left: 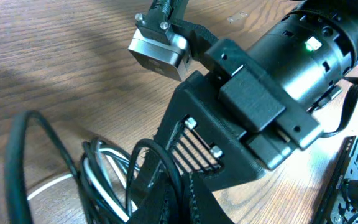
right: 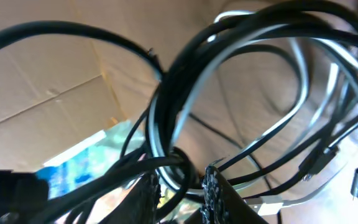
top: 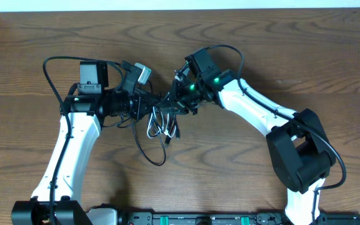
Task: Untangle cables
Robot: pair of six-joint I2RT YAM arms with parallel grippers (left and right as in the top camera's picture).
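Observation:
Next, I put the tangled cables (top: 161, 125) down and pull a black cable out with my right gripper, because the cables hang in a bunch and both grippers are close together.
The cables hang in a tangled bundle between my two grippers at the table's middle. The black cord (top: 150, 154) loops down toward the front, and the white cord (top: 157, 127) is coiled inside it. My left gripper (top: 157, 104) is shut on a strand of the black cord (left: 17, 162), which runs up between its fingertips (left: 180, 202) beside the white cord (left: 102, 172). My right gripper (top: 174, 102) faces it closely. In the right wrist view its jaws (right: 183, 190) stand apart, with a black cord (right: 166, 81) looping loosely through the gap. A white plug (right: 263, 203) lies just beyond.
Thicker black wires (top: 230, 49) arch over each arm. The right arm's body (left: 260, 81) fills the left wrist view. A black rail (top: 199, 219) runs along the front edge. Cardboard (right: 42, 81) shows behind the cords.

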